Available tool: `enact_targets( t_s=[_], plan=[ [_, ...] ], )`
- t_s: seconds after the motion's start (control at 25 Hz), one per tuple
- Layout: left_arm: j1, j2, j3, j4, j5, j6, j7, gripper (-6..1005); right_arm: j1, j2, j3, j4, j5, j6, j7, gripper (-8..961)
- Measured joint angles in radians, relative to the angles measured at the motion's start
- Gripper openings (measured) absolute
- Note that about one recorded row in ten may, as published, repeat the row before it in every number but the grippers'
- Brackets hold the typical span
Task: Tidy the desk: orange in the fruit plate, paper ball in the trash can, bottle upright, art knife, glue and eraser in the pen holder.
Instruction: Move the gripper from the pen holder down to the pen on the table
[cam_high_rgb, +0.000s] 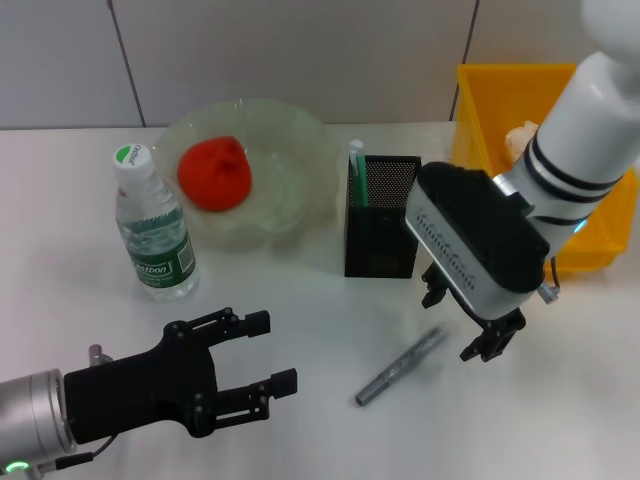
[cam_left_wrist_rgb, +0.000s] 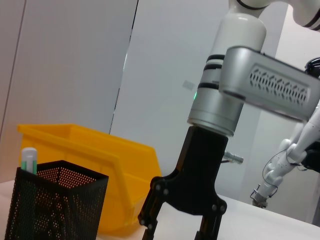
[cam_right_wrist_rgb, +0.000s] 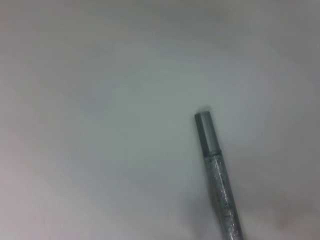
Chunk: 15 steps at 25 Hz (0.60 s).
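I should pick up the art knife by its far end with my right gripper and bring it to my left gripper's fingers, because it lies flat and short of them.
The grey art knife lies flat on the white table, and it also shows in the right wrist view. My right gripper is open and empty, just above the table by the knife's far end; it also shows in the left wrist view. The black mesh pen holder stands behind it with a green-and-white glue stick inside. The orange sits in the glass fruit plate. The water bottle stands upright. The paper ball lies in the yellow bin. My left gripper is open and empty at the front left. No eraser shows.
The yellow bin stands at the back right, close behind my right arm. The left wrist view shows the pen holder in front of the bin. The art knife lies between my two grippers.
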<state>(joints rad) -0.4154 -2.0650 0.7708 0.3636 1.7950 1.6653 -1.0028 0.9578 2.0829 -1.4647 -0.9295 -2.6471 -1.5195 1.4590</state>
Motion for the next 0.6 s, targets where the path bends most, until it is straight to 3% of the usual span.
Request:
enact_targets(
  t_s=[0.16,0.28,0.6],
  plan=[
    [-0.001,-0.002,-0.001,-0.001,-0.004,0.000,0.000,736,0.002,0.000,-0.022,0.015,-0.003,0.032,0.001,727],
    [0.001,-0.003,-0.001,-0.002,-0.012,0.000,0.000,736,0.003,0.000,-0.038,0.027,-0.009,0.061,-0.001,618],
    [0.011,-0.003,-0.001,-0.002,-0.026,0.000,0.008,735,0.006,0.001,-0.081,0.057,-0.010,0.117,-0.016,564]
  ],
)
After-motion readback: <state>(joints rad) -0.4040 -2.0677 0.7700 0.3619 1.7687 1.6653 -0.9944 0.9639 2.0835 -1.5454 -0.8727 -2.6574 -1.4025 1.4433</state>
